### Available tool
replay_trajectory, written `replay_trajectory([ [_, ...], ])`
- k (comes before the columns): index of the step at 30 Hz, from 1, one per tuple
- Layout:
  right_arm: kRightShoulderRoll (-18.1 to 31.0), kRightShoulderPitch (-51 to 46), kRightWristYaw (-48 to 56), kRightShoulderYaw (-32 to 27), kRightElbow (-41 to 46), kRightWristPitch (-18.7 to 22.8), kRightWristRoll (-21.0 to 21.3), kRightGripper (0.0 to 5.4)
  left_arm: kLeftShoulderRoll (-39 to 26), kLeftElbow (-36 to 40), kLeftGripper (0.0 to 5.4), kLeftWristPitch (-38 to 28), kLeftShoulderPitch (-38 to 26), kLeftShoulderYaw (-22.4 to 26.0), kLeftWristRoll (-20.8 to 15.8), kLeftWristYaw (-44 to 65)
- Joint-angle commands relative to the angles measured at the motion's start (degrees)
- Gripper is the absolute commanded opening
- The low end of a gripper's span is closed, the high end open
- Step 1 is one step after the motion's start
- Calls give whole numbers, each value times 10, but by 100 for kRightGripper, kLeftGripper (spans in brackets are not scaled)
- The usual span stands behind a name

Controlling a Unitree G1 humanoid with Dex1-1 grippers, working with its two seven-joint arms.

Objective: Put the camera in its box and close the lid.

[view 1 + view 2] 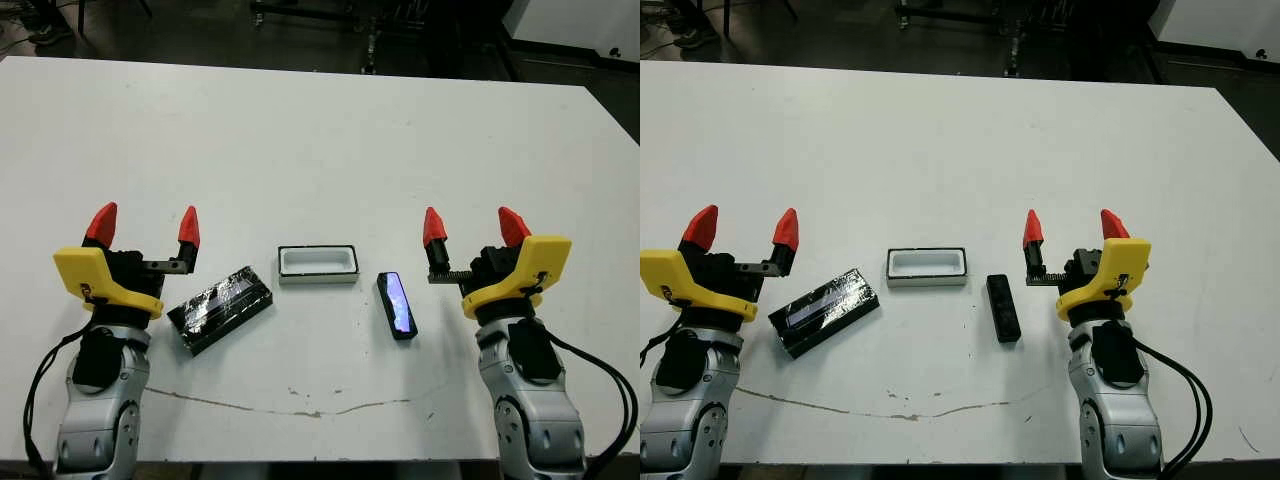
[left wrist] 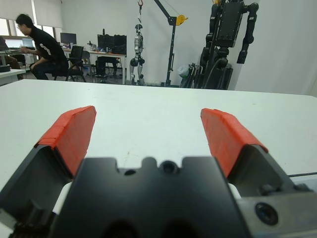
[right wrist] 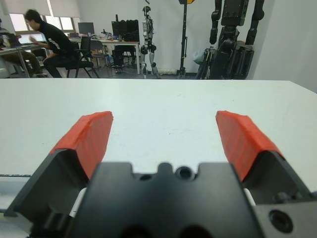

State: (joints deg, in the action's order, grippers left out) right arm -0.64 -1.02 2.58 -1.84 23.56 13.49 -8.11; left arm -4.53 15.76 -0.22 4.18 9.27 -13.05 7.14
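Note:
The camera [image 1: 397, 305] has a slim shape that matches the white box's long hollow [image 1: 318, 261], so the camera will sink in, almost level with the box's rim, when the robot lowers it.
The white box [image 1: 318, 264] sits near the table's front, in the middle. Right of it lies the slim black camera [image 1: 397, 305], its glossy black face up, catching a blue-purple reflection. Left of the box lies the shiny black lid [image 1: 220, 309], turned at an angle. My left gripper [image 1: 143, 226] stands open at the left, just beside the lid's left end, holding nothing. My right gripper [image 1: 468, 227] stands open at the right, a short way from the camera, also holding nothing. The wrist views show only the red fingertips [image 2: 72, 136] [image 3: 89, 140] over bare table.
A thin cracked line [image 1: 300, 405] runs across the table [image 1: 320, 140] near its front edge. Beyond the far edge is a dark floor with stands. A seated person [image 2: 42, 47] and robot rigs [image 3: 233, 34] show far behind in the wrist views.

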Motion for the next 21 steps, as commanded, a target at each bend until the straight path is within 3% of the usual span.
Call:
replay_trajectory([
  [1, 3, -5, -4, 0, 1, 7, 1, 540, -4, -7, 539, -2, -2, -1, 3, 2],
  [11, 7, -23, 0, 10, 15, 27, -2, 540, -2, -2, 539, 9, 0, -2, -2, 0],
  [21, 16, -85, -5, 39, 224, 190, -44, 540, 1, 3, 539, 19, 2, -9, 4, -6],
])
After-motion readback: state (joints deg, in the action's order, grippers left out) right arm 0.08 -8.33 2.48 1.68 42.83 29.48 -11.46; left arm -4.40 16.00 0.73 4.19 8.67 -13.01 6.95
